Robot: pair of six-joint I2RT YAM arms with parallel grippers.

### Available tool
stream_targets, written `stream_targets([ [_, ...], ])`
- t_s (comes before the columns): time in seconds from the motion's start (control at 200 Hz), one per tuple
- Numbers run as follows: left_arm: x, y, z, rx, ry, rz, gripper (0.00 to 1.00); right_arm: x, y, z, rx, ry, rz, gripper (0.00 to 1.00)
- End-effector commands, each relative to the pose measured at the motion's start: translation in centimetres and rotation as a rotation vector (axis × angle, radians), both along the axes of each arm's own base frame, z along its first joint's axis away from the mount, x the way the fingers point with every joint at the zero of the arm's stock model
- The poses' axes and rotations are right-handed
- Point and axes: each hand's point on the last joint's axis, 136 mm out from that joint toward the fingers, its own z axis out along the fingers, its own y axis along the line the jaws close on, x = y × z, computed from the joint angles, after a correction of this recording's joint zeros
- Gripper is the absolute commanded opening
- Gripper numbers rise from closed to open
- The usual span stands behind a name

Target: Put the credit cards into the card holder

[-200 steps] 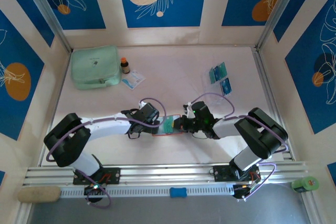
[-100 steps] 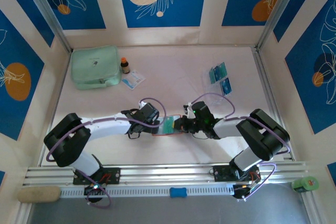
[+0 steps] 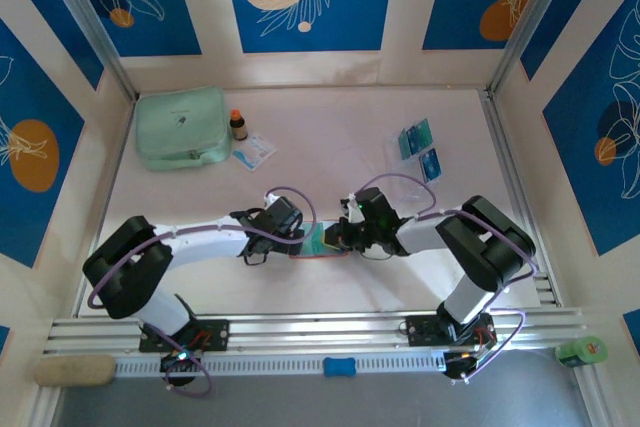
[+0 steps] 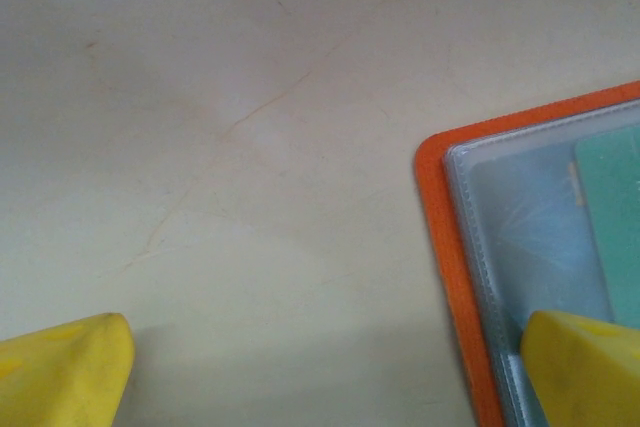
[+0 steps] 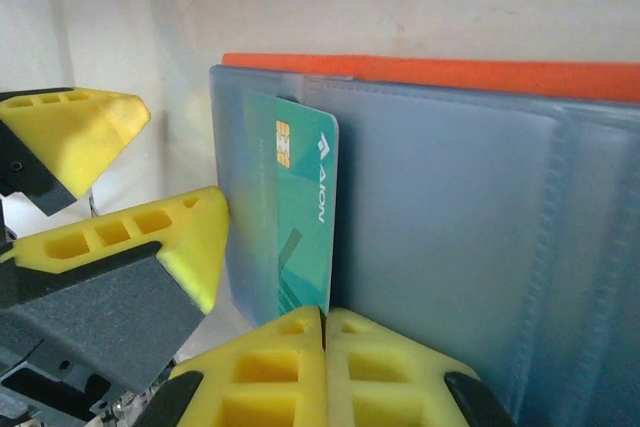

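The teal credit card's end [image 5: 310, 182] pokes out of the pocket, so the robot's right gripper should open, come in from higher up and push that end [image 5: 331, 237] with closed fingers.
The card holder [image 3: 322, 250] lies open near the table's front middle, orange outside with clear pale pockets [image 5: 450, 217]. A teal credit card [image 5: 300, 217] sits partly in its left pocket. My right gripper [image 5: 325, 322] is shut, its fingertips butted against the card's near end [image 3: 338, 237]. My left gripper [image 3: 303, 237] is open at the holder's left edge [image 4: 325, 377]. One of its fingers [image 4: 585, 367] rests on the holder's pocket and the other [image 4: 65, 367] sits over bare table. Two more credit cards [image 3: 415, 137] [image 3: 430, 163] lie at the back right.
A mint-green zip pouch [image 3: 180, 127] lies at the back left, with a small orange-capped bottle [image 3: 238, 125] and a white-and-blue packet [image 3: 254, 151] beside it. An aluminium rail [image 3: 320, 332] runs along the near edge. Side walls close the table in.
My right gripper has moved a little left towards the holder, and less of the teal card shows. The left arm has stayed still.
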Motion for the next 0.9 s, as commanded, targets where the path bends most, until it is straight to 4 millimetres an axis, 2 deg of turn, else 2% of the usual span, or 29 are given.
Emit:
stream_targets([
  [0.0, -1.1, 1.2, -0.8, 0.047, 0.028, 0.002, 1.0, -1.6, 0.6, -1.0, -0.041, 0.065, 0.075, 0.01],
  [0.17, -0.7, 1.2, 0.1, -0.003, 0.008, 0.037, 1.0, -1.2, 0.6, 1.0, -0.077, 0.029, 0.121, 0.31],
  [0.245, -0.5, 1.5, 0.7, -0.031, -0.009, 0.062, 1.0, -0.8, 0.1, 2.1, -0.11, -0.007, 0.126, 0.37],
  [0.36, -0.3, 2.5, 1.5, -0.051, -0.04, 0.097, 1.0, -0.1, -0.5, 3.2, -0.161, -0.045, 0.132, 0.38],
  [0.47, -0.3, 3.6, 1.9, -0.034, -0.053, 0.119, 1.0, 0.6, -0.6, 3.4, -0.211, -0.055, 0.142, 0.35],
  [0.605, -0.4, 4.6, 1.8, -0.014, -0.051, 0.132, 1.0, 1.4, -0.3, 3.3, -0.272, -0.078, 0.155, 0.25],
  [0.815, -0.8, 5.6, 0.3, 0.026, -0.014, 0.152, 1.0, 1.7, 0.1, 2.6, -0.368, -0.105, 0.186, 0.02],
  [0.895, -1.1, 5.9, -0.4, 0.043, 0.005, 0.16, 1.0, 1.5, 0.6, 2.3, -0.389, -0.109, 0.202, 0.0],
])
